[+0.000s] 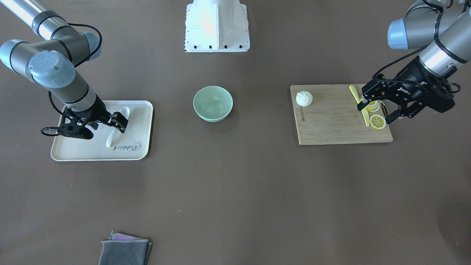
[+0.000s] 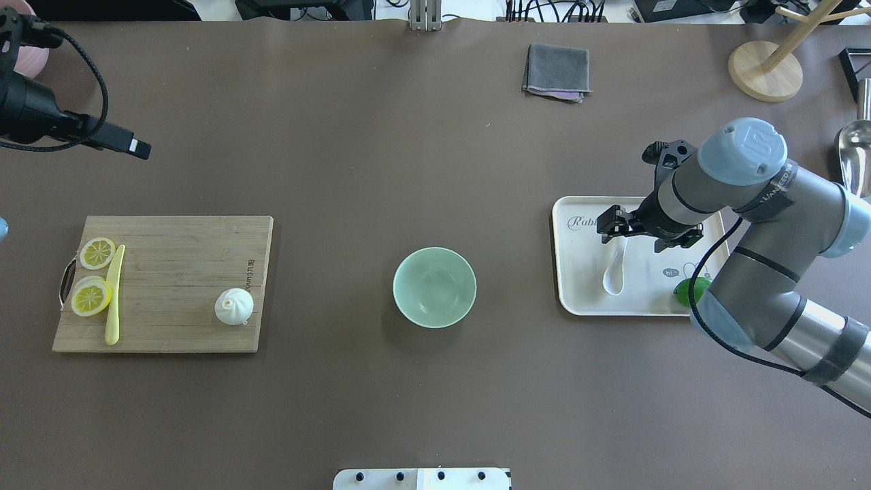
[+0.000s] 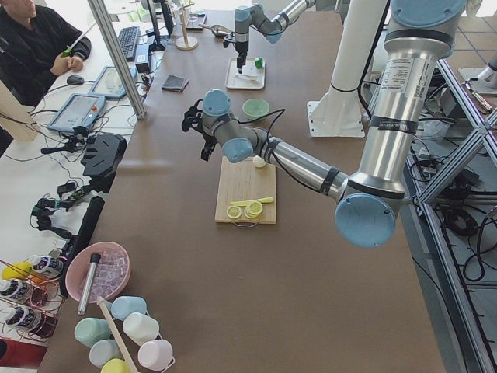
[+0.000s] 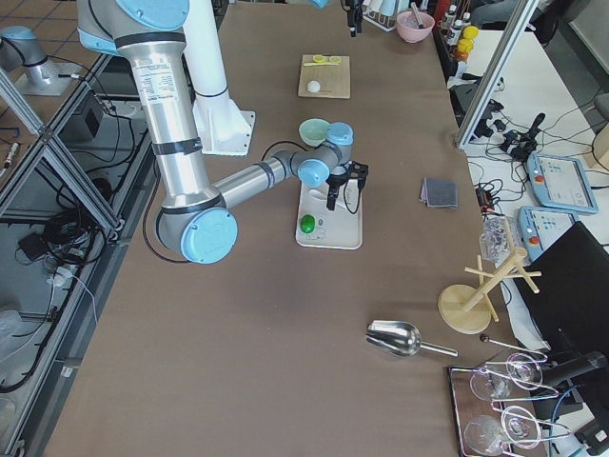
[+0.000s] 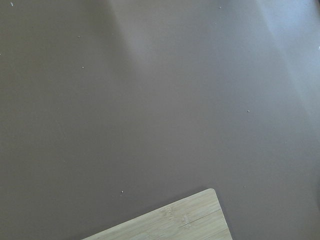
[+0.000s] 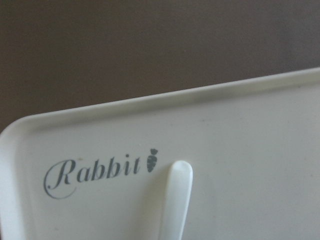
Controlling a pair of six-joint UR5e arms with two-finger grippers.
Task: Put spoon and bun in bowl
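My gripper will lower the cream-white spoon [image 1: 117,128] into the mint-green bowl [image 1: 212,103]. The spoon looks about as long as the bowl is wide, so its handle will rest over the bowl's rim.
The cream-white spoon [image 1: 117,129] lies on a cream tray [image 1: 92,151], scoop toward the robot. It also shows from overhead [image 2: 614,269], and its handle tip shows in the right wrist view [image 6: 175,200]. My right gripper [image 1: 106,125] hovers open just above the spoon's handle. The white pleated bun [image 1: 304,98] sits on a wooden cutting board [image 1: 331,127], at the corner nearest the bowl. The empty mint-green bowl [image 1: 212,103] stands between board and tray. My left gripper [image 1: 377,110] is open and empty, high over the board's far end, well away from the bun [image 2: 234,306].
A yellow-green knife [image 2: 113,292] and lemon slices [image 2: 97,252] lie on the board's outer end. A green object [image 2: 684,289] sits on the tray [image 2: 585,296]. A folded grey cloth [image 2: 556,71], a wooden stand [image 2: 765,71] and a metal scoop [image 2: 854,153] are on the far side.
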